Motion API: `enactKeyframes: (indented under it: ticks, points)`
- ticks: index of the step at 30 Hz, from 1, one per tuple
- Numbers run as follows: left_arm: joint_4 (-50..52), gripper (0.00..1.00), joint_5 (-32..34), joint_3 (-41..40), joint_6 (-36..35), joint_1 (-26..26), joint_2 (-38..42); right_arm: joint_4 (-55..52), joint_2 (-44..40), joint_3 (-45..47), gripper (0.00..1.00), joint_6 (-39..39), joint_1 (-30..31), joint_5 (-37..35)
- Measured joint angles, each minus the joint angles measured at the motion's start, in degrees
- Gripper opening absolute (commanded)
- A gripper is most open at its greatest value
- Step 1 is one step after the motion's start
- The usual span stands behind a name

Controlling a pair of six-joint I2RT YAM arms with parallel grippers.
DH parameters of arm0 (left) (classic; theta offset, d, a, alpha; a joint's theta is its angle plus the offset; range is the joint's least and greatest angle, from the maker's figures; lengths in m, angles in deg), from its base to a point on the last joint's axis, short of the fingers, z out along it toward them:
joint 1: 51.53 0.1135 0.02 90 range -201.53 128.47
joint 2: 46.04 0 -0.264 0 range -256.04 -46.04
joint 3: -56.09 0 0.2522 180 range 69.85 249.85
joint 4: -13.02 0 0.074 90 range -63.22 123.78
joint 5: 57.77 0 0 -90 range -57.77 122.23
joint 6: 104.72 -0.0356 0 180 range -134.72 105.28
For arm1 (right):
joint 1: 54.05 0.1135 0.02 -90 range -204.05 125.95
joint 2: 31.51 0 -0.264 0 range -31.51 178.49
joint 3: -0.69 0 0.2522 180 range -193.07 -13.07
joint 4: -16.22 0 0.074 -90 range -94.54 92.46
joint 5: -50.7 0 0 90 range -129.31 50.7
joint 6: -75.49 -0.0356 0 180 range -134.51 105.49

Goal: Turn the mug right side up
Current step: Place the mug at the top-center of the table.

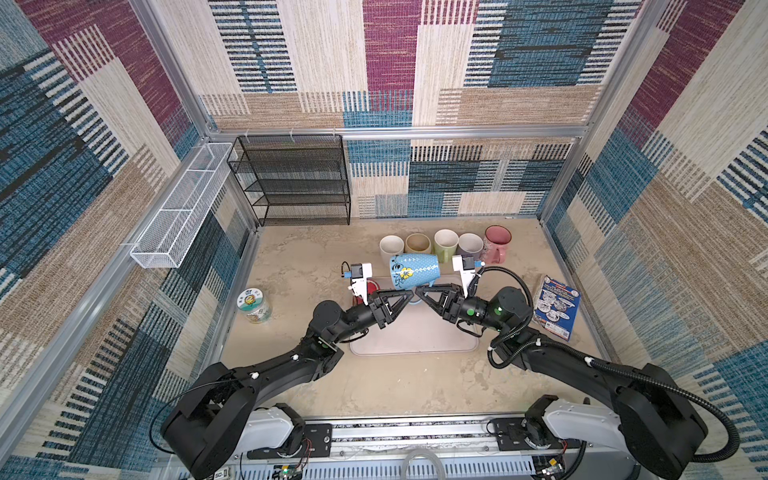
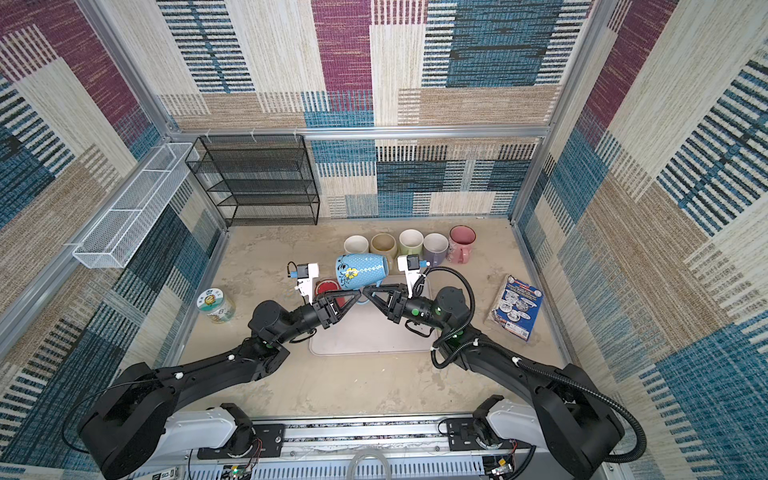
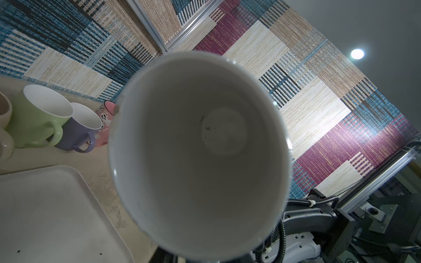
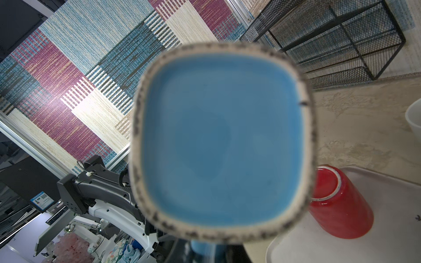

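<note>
The blue flowered mug's base (image 1: 436,270) points toward my right gripper, so I should use my right gripper to hand the mug's handle (image 1: 415,299) to my left gripper, which will turn the mug's base down.
The blue flowered mug (image 1: 413,271) (image 2: 361,270) hangs on its side above the white tray (image 1: 415,340). Its white inside (image 3: 198,159) faces my left wrist view and its blue base (image 4: 223,141) faces my right wrist view. My right gripper (image 1: 419,291) (image 2: 366,291) is shut on the mug's handle (image 4: 202,248) under the body. The left gripper (image 1: 409,293) (image 2: 357,293) has its tips just beneath the mug's mouth end, tip to tip with the right one. The mug hides its jaws in the left wrist view.
A red cup (image 1: 371,286) (image 4: 337,202) stands upside down on the tray's far left corner. Several mugs (image 1: 445,241) line the back. A jar (image 1: 254,305) stands left, a printed packet (image 1: 557,307) lies right, and a black wire rack (image 1: 291,178) fills the back left.
</note>
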Motion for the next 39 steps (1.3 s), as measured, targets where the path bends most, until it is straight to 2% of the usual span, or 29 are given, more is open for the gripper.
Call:
enactKeyframes:
  ticks: [10,14,20,24,27,30,39]
  points:
    - [-0.09,0.17,-0.20,0.22,0.00,0.02,-0.42,2.25,1.40,0.00,0.00,-1.16,0.00,0.55]
    - [-0.09,0.00,-0.44,0.44,0.00,0.09,-0.61,3.45,1.92,0.13,0.00,-1.57,-0.04,0.55]
    - [0.11,0.00,-0.39,0.22,-0.13,0.11,-0.31,3.87,2.21,0.24,0.00,-1.77,0.00,0.52]
    - [3.56,0.00,0.39,-1.16,-1.55,-0.13,3.43,2.84,1.70,0.22,0.25,-1.27,0.20,1.27]
    - [7.82,0.00,1.86,-2.40,-3.43,0.04,7.96,2.47,1.40,0.20,0.40,0.11,0.09,1.01]
    - [12.04,0.00,4.20,-2.75,-5.77,0.13,12.02,2.12,1.44,0.11,0.47,0.37,0.02,0.46]
    - [24.92,0.00,7.98,-2.47,-10.67,1.27,19.74,-0.74,1.27,-0.55,0.54,2.27,0.00,-0.74]
